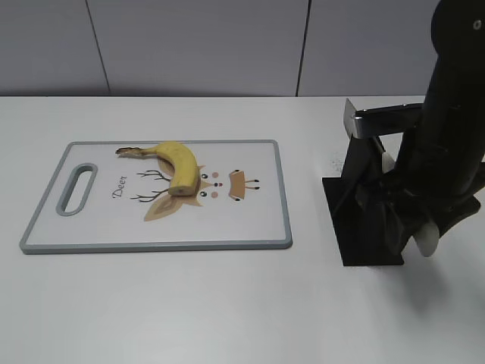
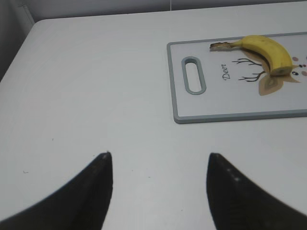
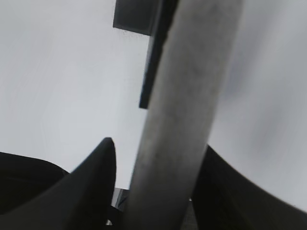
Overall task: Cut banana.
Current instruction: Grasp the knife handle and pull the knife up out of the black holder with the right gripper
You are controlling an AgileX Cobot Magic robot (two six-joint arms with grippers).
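Observation:
The knife's blade tip (image 1: pixel 349 112) sticks up above the black stand, so the knife will come away from the stand's side when I lift, and the stand will stay upright.
A yellow banana (image 1: pixel 180 163) lies curved on the grey-rimmed white cutting board (image 1: pixel 151 246), stem to the left; it also shows in the left wrist view (image 2: pixel 268 50). The knife's pale handle (image 1: pixel 428 241) stands in a black stand at the right. My right gripper (image 1: pixel 413 208) straddles this handle (image 3: pixel 192 86). Its jaws (image 3: pixel 158 143) are open, with a gap on the left finger. My left gripper (image 2: pixel 158 155) is open and empty over bare table, left of and nearer than the board (image 2: pixel 220 117).
The black knife stand (image 1: pixel 364 227) sits on the white table right of the board, and part of it shows in the right wrist view (image 3: pixel 136 17). A grey wall runs behind the table. The table's left edge shows in the left wrist view (image 2: pixel 19 43).

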